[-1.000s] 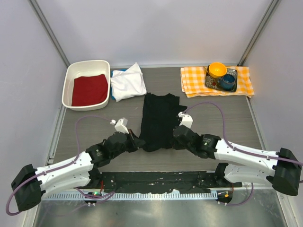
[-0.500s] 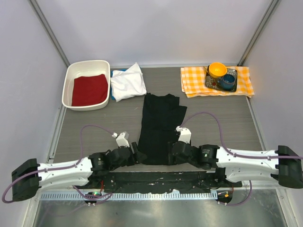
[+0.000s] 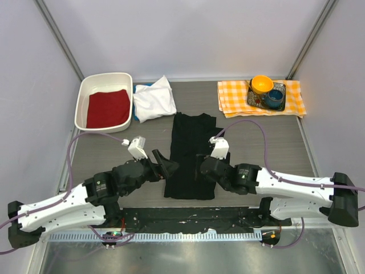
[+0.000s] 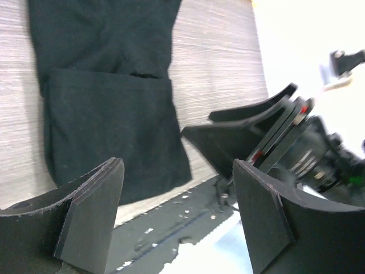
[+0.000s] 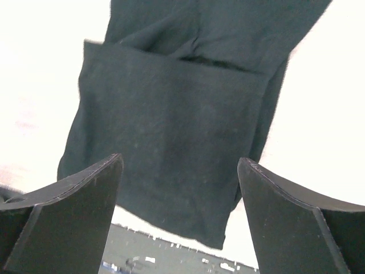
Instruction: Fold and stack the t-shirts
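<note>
I should slide the black t-shirt outward with both grippers before I take its near corners [image 3: 167, 195], because it is lying close to the table's near edge [image 3: 190, 204].
A black cloth [image 3: 191, 154] lies flat in the middle of the table as a long narrow strip, its near end folded over. My left gripper [image 3: 164, 161] hovers open at the cloth's near left edge, nothing between its fingers. My right gripper [image 3: 204, 167] hangs open over the near right part. The left wrist view shows the black cloth [image 4: 108, 114] beyond my open left gripper [image 4: 177, 188]. In the right wrist view the black cloth [image 5: 171, 125] lies under my open right gripper [image 5: 178, 171]. A white t-shirt [image 3: 154, 98] lies bunched at the back, a blue one [image 3: 139, 88] peeking out beneath it.
A white tub [image 3: 84, 95] holding a red cloth [image 3: 107, 108] stands at the back left. At the back right an orange-and-white checked cloth [image 3: 232, 96] carries a tray with an orange bowl [image 3: 262, 84] and a blue cup [image 3: 275, 98]. A black strip runs along the table's near edge.
Both grippers drew the black cloth's near end toward the table's front edge, then opened and let it go. The left now stands higher, still at the cloth's left edge.
</note>
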You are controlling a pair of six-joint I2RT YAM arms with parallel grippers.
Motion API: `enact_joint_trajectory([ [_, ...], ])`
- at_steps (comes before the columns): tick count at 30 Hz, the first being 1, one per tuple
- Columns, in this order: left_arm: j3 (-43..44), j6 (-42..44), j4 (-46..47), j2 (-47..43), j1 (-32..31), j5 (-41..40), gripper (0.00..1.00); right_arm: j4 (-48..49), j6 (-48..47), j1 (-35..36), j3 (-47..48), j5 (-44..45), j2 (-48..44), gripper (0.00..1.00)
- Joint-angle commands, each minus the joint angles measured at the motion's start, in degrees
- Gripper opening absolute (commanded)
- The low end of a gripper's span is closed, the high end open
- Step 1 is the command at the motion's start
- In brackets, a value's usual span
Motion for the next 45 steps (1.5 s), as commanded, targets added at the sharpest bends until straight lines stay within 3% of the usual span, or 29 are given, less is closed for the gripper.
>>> enact_joint_trajectory([
  [1,0.36,6.98,3.06,6.45,0.46,-3.69,0.81,6.77,-2.51,-6.33,-2.34,1.43,0.47,0.88],
  [3,-0.95,7.78,6.77,9.36,1.87,-1.67,0.79,10.54,-3.3,-9.67,-4.44,-0.07,0.74,0.88],
  [6,-4.46,10.15,20.18,12.8,2.93,0.63,0.75,14.94,-4.0,-11.96,-6.03,-0.69,1.35,0.87],
  [15,-8.42,13.75,39.37,26.5,12.94,12.05,0.73,26.54,-3.3,-17.76,-9.72,-7.18,5.31,0.86],
  [21,-9.04,12.27,47.38,37.39,15.67,16.97,0.71,32.87,-0.49,-19.26,-11.31,-13.42,9.6,0.86],
  [29,-11.06,11.3,49.07,40.92,17.25,17.68,0.7,36.32,1.45,-19.35,-11.84,-18.18,12.34,0.86],
  [40,-12.21,7.43,63.29,55.06,18.4,18.12,0.68,35.62,-5.04,-25.14,-11.93,-17.56,20.16,0.86],
  [45,-8.62,4.36,70.33,62.36,18.49,19.78,0.66,32.01,-10.41,-29.53,-8.51,-18.61,21.48,0.86],
])
